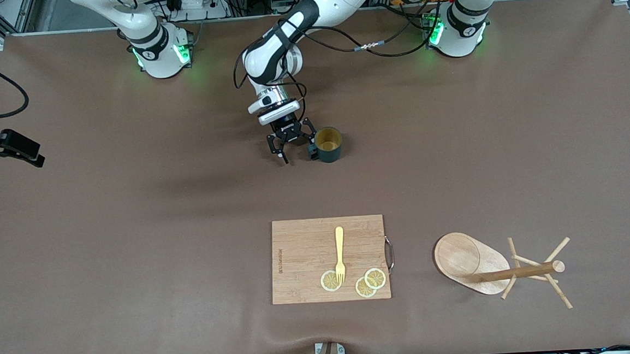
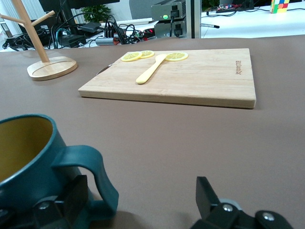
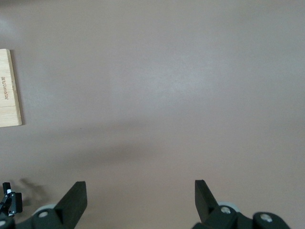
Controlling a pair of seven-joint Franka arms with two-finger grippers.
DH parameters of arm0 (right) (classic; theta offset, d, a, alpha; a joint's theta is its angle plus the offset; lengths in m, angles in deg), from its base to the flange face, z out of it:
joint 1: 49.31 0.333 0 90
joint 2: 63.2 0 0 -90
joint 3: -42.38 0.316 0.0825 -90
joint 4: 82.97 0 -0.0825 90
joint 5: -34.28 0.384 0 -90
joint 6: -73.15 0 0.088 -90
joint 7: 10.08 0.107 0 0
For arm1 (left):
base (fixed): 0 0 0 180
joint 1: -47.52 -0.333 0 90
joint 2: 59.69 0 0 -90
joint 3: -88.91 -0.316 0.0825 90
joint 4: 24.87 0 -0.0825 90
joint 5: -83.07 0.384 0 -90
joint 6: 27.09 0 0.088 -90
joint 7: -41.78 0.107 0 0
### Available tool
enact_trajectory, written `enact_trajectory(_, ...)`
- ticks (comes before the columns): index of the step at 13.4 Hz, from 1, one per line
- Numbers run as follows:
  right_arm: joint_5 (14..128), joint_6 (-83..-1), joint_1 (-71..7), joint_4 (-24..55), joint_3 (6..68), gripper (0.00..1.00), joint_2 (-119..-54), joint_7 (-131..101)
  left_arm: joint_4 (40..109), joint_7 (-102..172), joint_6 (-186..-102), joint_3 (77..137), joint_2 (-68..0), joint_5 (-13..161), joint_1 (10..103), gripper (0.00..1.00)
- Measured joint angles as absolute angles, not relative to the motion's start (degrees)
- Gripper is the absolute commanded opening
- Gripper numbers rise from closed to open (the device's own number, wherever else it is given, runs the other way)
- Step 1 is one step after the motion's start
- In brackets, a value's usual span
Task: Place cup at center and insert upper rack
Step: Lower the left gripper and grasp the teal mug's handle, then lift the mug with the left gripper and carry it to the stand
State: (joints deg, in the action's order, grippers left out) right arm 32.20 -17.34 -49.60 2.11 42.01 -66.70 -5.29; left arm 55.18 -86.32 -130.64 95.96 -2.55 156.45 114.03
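Observation:
My gripper will tip the cup (image 1: 329, 153) sideways, and I should expect the cup to be empty then, because the yellowish inside (image 1: 328, 139) shows deep below the cup's rim.
The cup (image 1: 328, 144), a dark teal mug with a yellowish inside, stands upright near the middle of the table, with its handle (image 2: 93, 179) turned toward my left gripper (image 1: 297, 153). That gripper is low at the table and open. In the left wrist view (image 2: 140, 183) the handle lies between its fingers, close against one finger (image 2: 66, 202). The upper rack (image 1: 459, 255), a light wooden mug tree, stands upright on its oval base (image 2: 52, 67), nearer to the front camera toward the left arm's end. My right gripper (image 1: 32, 155) hangs open and holding nothing (image 3: 140, 183), high over the right arm's end.
A bamboo cutting board (image 1: 303, 254) lies nearer to the front camera than the cup. On it are a yellow fork (image 1: 340, 255) and three lemon slices (image 1: 330, 280). The board also shows in both wrist views (image 2: 205, 81) (image 3: 8, 90). Brown mat covers the table.

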Motion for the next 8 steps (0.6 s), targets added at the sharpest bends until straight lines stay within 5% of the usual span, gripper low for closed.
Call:
enact_trajectory(1,32.2,-17.2,-49.5,2.1,42.0,1.00,-66.7,-5.3,55.2,-87.3,-130.6,95.9,-2.6,156.5,114.0,0.00)
enact_trajectory(8,32.2,-16.2,-49.5,1.7,42.0,1.00,-66.7,-5.3,54.9,-91.4,-130.6,95.8,-2.5,156.5,114.0,0.00)
